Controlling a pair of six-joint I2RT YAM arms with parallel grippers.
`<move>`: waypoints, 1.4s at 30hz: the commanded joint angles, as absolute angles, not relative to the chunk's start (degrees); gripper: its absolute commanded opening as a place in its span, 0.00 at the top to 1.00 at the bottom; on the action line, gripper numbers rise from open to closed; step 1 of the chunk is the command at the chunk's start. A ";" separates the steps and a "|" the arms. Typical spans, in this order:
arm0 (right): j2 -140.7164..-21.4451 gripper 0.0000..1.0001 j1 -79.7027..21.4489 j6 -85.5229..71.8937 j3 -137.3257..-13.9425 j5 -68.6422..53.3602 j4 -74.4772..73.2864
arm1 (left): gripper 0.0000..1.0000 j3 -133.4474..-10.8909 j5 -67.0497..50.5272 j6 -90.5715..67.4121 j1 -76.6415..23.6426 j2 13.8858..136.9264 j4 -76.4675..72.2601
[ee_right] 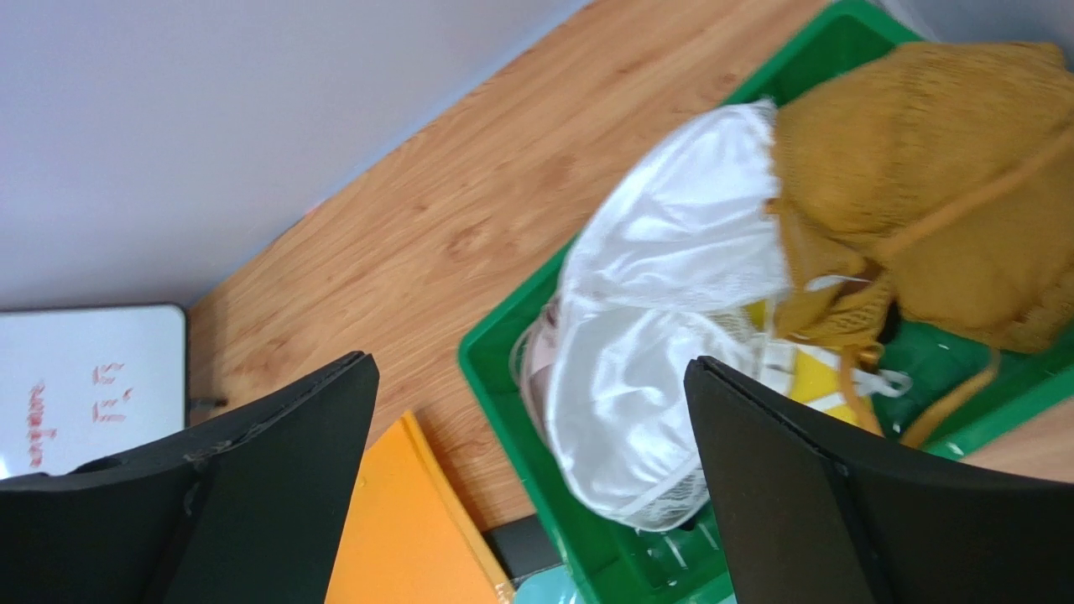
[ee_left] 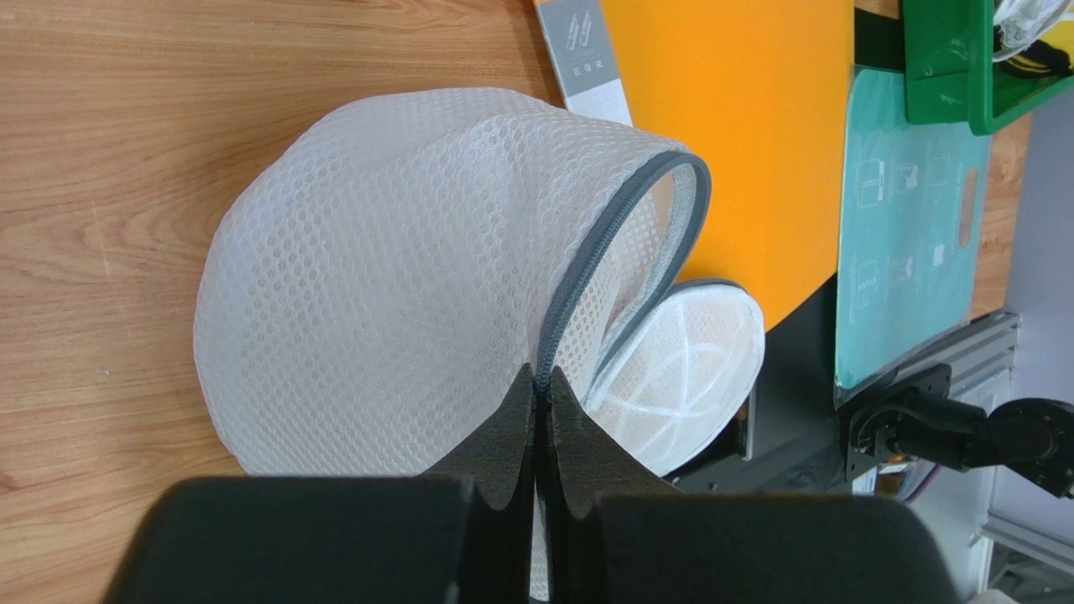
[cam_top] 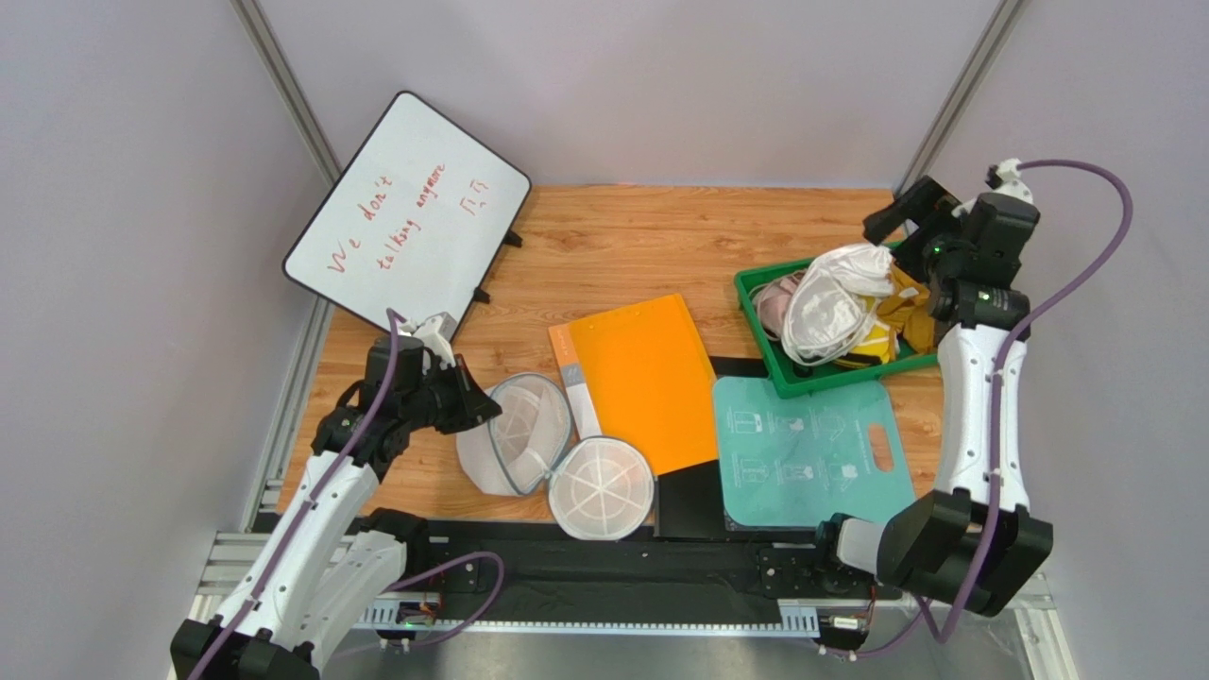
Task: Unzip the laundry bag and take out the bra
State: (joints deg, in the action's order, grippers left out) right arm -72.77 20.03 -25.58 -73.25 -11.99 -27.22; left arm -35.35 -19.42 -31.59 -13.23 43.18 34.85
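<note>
The robot's left gripper is holding the bag's zipper rim [cam_top: 534,377] and the round lid's edge [cam_top: 650,489] lies free, so the robot's open right gripper keeps going to the lid's edge and closes.
The white mesh laundry bag [cam_top: 514,432] lies unzipped at the front left of the table, with its round lid [cam_top: 602,488] flopped open beside it. My left gripper [ee_left: 542,378] is shut on the bag's grey zipper rim [ee_left: 618,233]. No garment shows through the mesh [ee_left: 378,277]. The mustard-brown bra [ee_right: 933,189] lies in the right part of the green bin [ee_right: 504,378], also seen from above [cam_top: 908,319]. Above the bin, my right gripper [ee_right: 530,365] stands wide open and holds nothing; it is apart from the bra. From above, the right gripper [cam_top: 915,234] hangs over the bin's far edge.
A white satin bra [ee_right: 656,340] and a bright yellow garment [ee_right: 819,384] share the bin. An orange folder [cam_top: 646,376] and a teal mat [cam_top: 809,454] lie between bag and bin. A whiteboard [cam_top: 405,213] leans at the back left.
</note>
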 commanded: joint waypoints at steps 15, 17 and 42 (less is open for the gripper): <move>-70.57 0.10 -36.72 -26.45 -60.66 -6.94 -29.36 | 1.00 -35.68 -18.19 -31.20 -13.01 42.01 33.84; -70.75 0.12 -40.93 -28.12 -56.26 -6.59 -28.92 | 1.00 -35.68 -18.02 -31.20 -13.01 42.01 33.93; -81.65 0.49 -49.57 -31.82 -43.24 -14.58 -21.89 | 1.00 -36.04 -16.88 -31.29 -13.01 43.15 34.81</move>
